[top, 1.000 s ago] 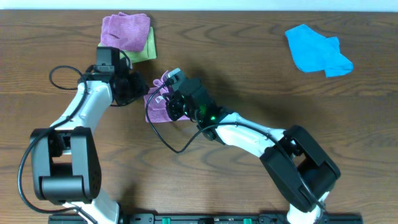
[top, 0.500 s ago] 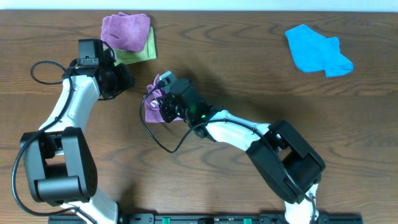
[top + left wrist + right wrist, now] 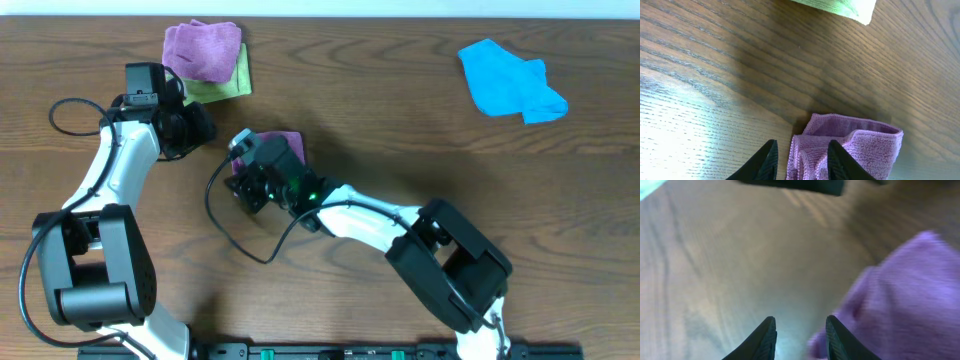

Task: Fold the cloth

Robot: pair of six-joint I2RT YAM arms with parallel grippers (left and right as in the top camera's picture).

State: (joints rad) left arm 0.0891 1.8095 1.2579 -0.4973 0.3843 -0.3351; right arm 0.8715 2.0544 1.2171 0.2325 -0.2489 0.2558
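My right gripper is lying across the cloth's edge [image 3: 234, 167] that faces my left gripper. It should move back out of the way before my left gripper comes to that edge [image 3: 792, 157].
The cloth [image 3: 288, 143], lilac-purple, lies bunched in a small folded heap at the table's middle left. Most of it is hidden under my right gripper [image 3: 243, 180], which hovers at its left edge. In the blurred right wrist view the gripper [image 3: 800, 318] is open over bare wood, with the cloth [image 3: 905, 295] just to its right. My left gripper [image 3: 200, 128] sits up and to the left of the cloth, apart from it. In the left wrist view it [image 3: 802, 142] is open and holds nothing, and the folded cloth [image 3: 855, 147] lies just ahead of its fingertips.
A second purple cloth [image 3: 203, 48] rests folded on a green cloth [image 3: 234, 82] at the back left. A bright blue cloth [image 3: 510, 80] lies at the back right. The green cloth's corner [image 3: 840, 6] shows in the left wrist view. Arm cables [image 3: 72, 112] loop over the table.
My right gripper has opened, let go of the cloth and slid left of it. The left arm drew back up and left early in the last second and has held still since.
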